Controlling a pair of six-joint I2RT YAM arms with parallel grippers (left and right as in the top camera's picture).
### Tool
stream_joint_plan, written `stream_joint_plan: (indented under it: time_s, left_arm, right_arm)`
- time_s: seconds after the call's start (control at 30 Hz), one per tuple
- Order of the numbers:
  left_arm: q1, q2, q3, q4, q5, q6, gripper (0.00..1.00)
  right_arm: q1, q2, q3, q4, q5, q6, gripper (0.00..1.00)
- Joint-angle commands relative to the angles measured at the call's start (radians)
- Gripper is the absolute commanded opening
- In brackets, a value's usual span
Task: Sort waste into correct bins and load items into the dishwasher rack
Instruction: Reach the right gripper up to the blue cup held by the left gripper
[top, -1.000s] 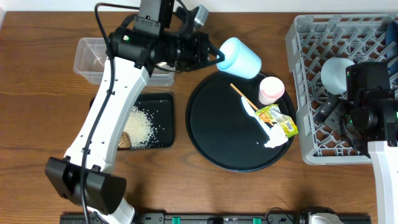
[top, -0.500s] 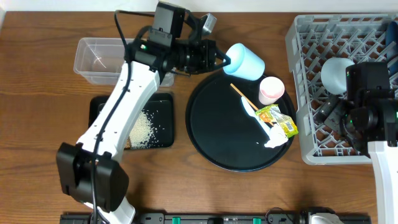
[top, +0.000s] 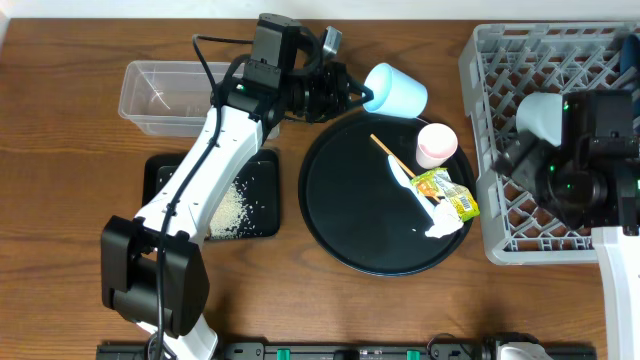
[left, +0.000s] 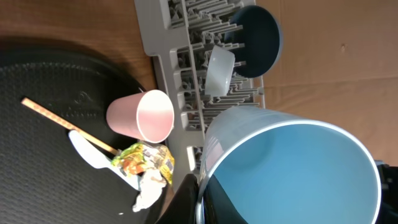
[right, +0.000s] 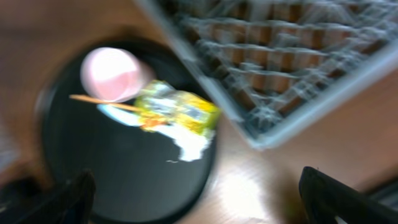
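I should take the cup (top: 420, 99) by its base with my right gripper, because my left gripper is holding the light-blue cup (top: 376, 88) by its rim, short of the dishwasher rack.
My left gripper (top: 362, 95) is shut on the rim of the small light-blue cup (top: 397, 90), one finger inside and one outside, and holds it tilted over the far edge of the round black tray (top: 350, 215). In the left wrist view the light-blue cup (left: 292, 168) fills the lower right. The pink cup (top: 436, 144), yellow-green wrapper (top: 447, 192) and white tissue (top: 443, 224) lie on that tray. The grey dishwasher rack (top: 500, 225) at the right holds the pale bowl (top: 540, 115) and the blue plate (left: 256, 40). My right gripper (right: 205, 199) is open and empty beside the rack's near-left corner.
A clear tub (top: 170, 97) stands at the far left, with a shallow black tray (top: 262, 165) holding rice (top: 228, 205) in front of it. A thin wooden stick (top: 390, 152) lies on the round tray. My left arm crosses above the shallow tray.
The left arm has carried the light-blue cup a little to the right and farther back. The right arm has swung left over the rack; its wrist view is blurred.
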Motion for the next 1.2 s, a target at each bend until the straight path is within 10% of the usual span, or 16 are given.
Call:
stream_joint_plan:
  time_s: [0.0,0.6,1.17]
  left_arm:
    - [0.003,0.006,0.001,0.013,0.045,-0.082,0.06]
    - [0.125,0.006,0.001,0.271,0.440,-0.371,0.06]
    - [0.009,0.006,0.001,0.496,0.421,-0.596,0.06]
  right_arm:
    - [-0.008,0.008,-0.008,0.087,-0.274,-0.144,0.99]
    - [-0.234,0.229,-0.017,0.564,-1.389,-0.124,0.99]
    - [-0.174,0.296,-0.017,0.726,-1.445,0.097,0.99]
